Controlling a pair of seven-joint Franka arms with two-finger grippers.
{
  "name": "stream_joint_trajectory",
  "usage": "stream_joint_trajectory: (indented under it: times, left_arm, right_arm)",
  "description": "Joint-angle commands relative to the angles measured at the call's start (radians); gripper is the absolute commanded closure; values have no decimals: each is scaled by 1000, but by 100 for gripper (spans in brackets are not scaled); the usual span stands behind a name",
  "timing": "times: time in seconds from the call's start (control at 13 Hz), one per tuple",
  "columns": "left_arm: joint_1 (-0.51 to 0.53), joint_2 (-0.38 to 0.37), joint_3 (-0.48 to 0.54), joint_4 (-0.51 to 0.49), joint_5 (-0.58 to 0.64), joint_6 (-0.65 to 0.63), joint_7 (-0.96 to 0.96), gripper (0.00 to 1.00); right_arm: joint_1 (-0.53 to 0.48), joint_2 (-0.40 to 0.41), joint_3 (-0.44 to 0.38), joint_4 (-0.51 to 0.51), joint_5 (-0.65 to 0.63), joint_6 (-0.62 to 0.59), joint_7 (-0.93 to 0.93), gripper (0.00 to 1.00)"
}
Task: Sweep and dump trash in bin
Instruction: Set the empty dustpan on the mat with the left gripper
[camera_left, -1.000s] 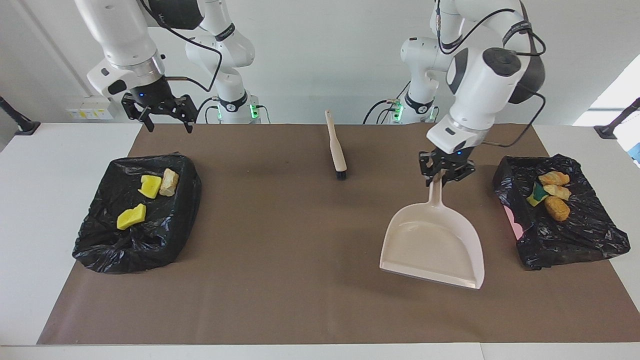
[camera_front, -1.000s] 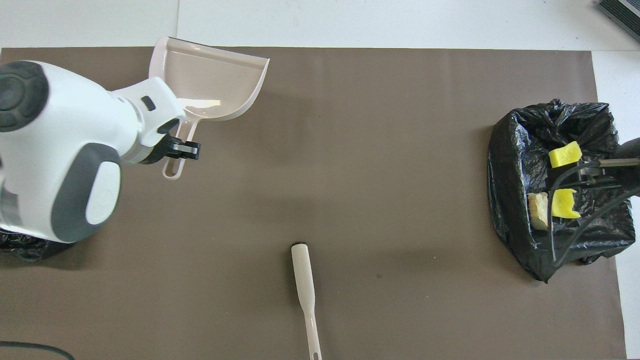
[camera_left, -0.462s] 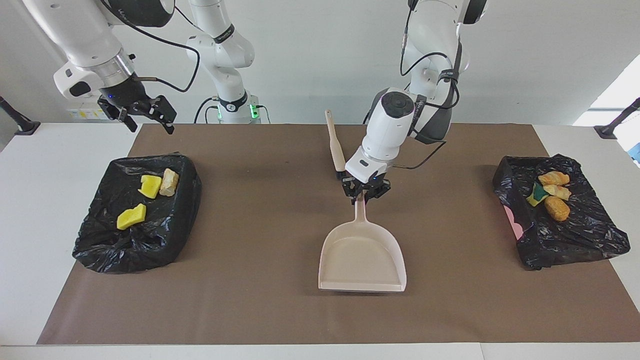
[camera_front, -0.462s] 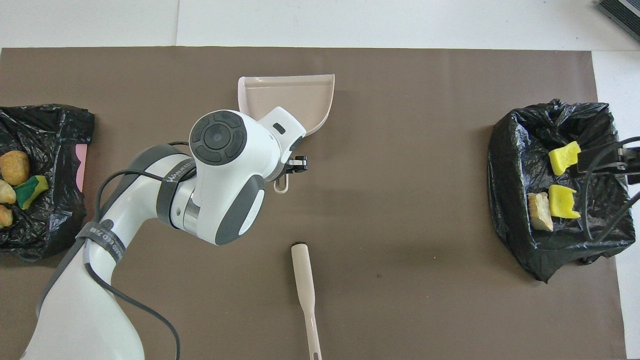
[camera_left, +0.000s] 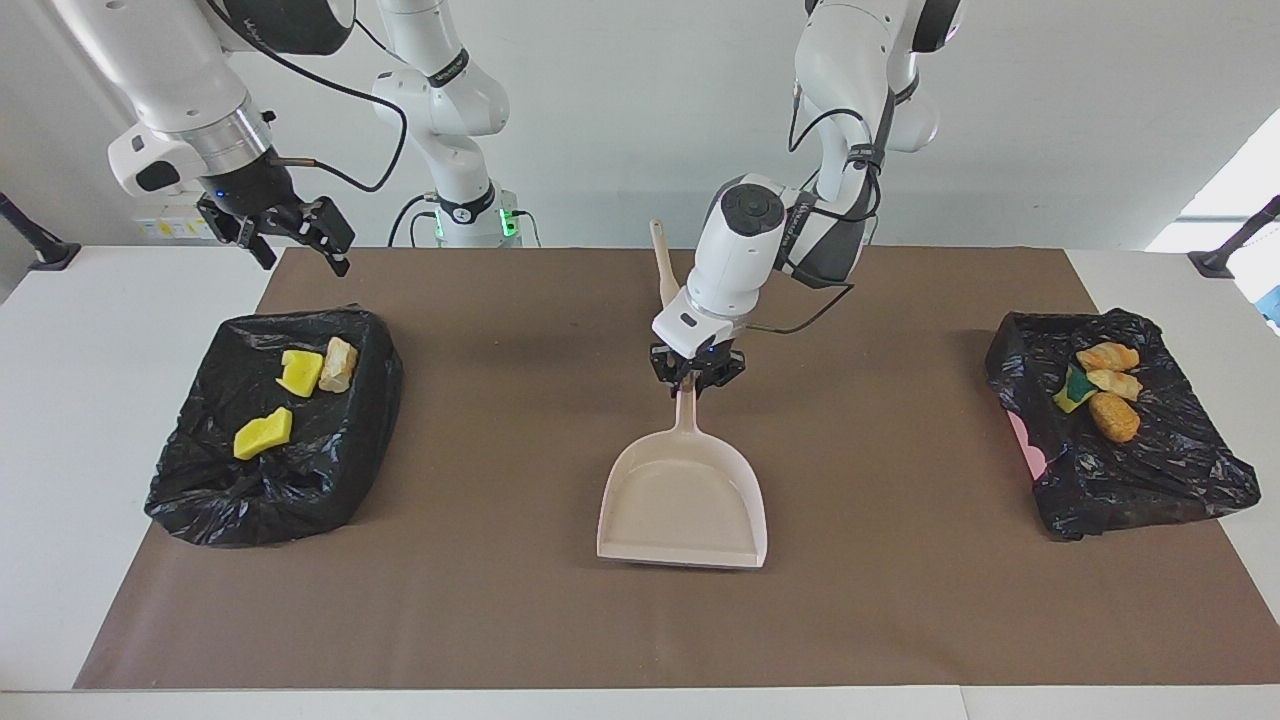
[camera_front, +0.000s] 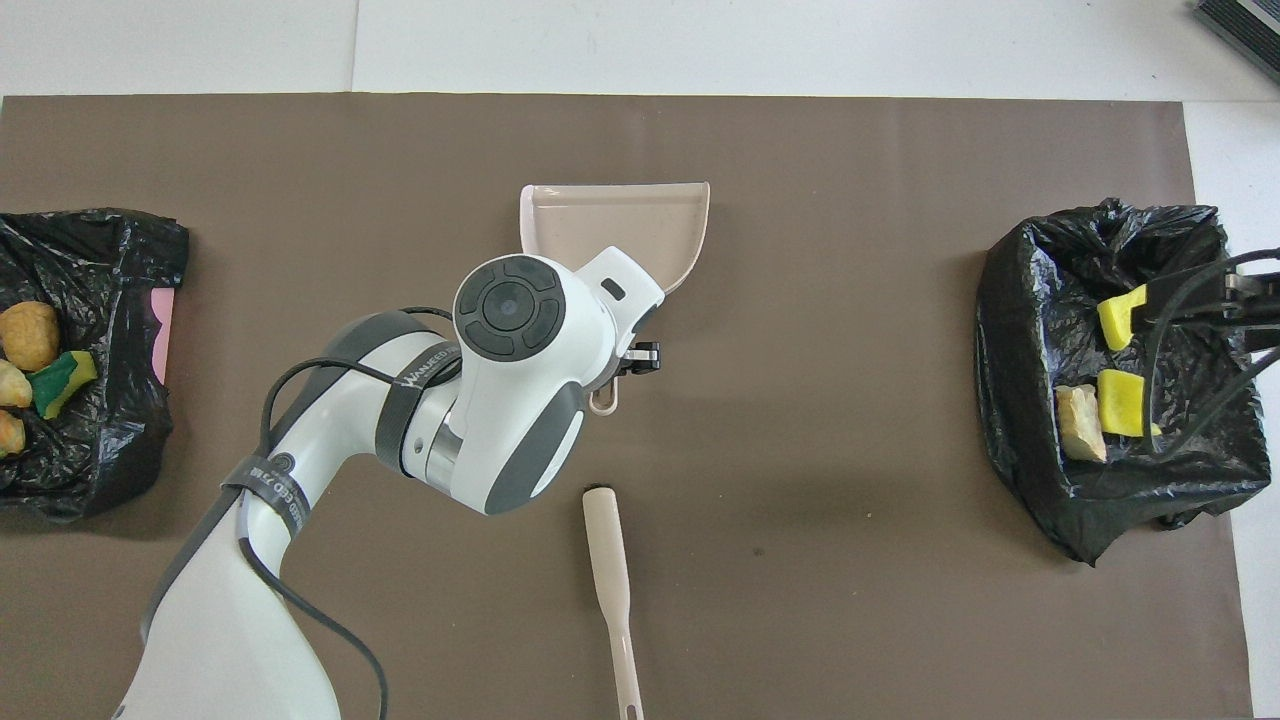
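Observation:
I should go on lowering the beige dustpan (camera_front: 614, 222), which is empty and over open brown mat, with my left gripper, clear of the brush, and let go once the dustpan rests flat.
My left gripper (camera_left: 690, 386) is shut on the handle of the beige dustpan (camera_left: 685, 500) at the middle of the brown mat. The pan's mouth points away from the robots, and I cannot tell whether it touches the mat. From above, the wrist covers most of the handle, and the pan (camera_front: 620, 225) and the handle's end show. Trash lies in two bins lined with black bags. Yellow sponge pieces (camera_left: 300, 372) and a tan lump (camera_left: 338, 363) sit in the bin (camera_left: 200, 480) at the right arm's end. Orange lumps (camera_left: 1113, 415) sit in the bin (camera_left: 1150, 470) at the left arm's end. My right gripper (camera_left: 305, 262) hangs open above its bin's near rim.
The beige brush (camera_front: 608, 560) lies on the mat nearer to the robots than the dustpan, bristles toward the pan. In the facing view the left arm hides part of the brush (camera_left: 662, 262). White table (camera_left: 100, 330) borders the mat at both ends.
My left arm has carried the dustpan from beside the bin at its own end to the middle of the mat. The right gripper has drifted outward, toward its end of the table.

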Motion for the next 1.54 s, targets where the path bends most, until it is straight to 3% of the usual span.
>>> stream_joint_trajectory:
  times: [0.0,0.23,0.31,0.38,0.46,0.69,0.85,1.08,1.23,1.46]
  left_arm:
    - [-45,36,23,15,-2,11,-45,100]
    - [-62,62,23,9,1,48,-126,100]
    - [-62,65,25,18,1,47,-130,93]
    - [-59,59,26,20,1,42,-133,51]
    - [-56,56,28,18,1,41,-139,1]
    - [-23,26,37,18,1,28,-185,0]
    - [52,-19,37,17,4,-39,-171,0]
    - [122,-33,37,11,51,-94,-111,0]
    - [161,-51,37,3,51,-203,-12,0]
    - [242,-163,35,-83,51,-275,132,0]
  right_arm:
    - [6,10,6,6,-1,61,15,0]
    - [10,13,8,4,-33,91,9,0]
    - [10,10,9,-5,-33,105,11,0]
    - [10,7,11,-11,-31,107,14,0]
    - [10,2,14,-16,-30,104,15,0]
    - [8,0,14,-19,-16,86,11,0]
    - [8,0,12,-16,-16,75,11,0]
    - [8,0,14,-16,-16,75,12,0]
    - [8,0,14,-16,-16,75,12,0]
    - [8,0,14,-16,-16,75,12,0]
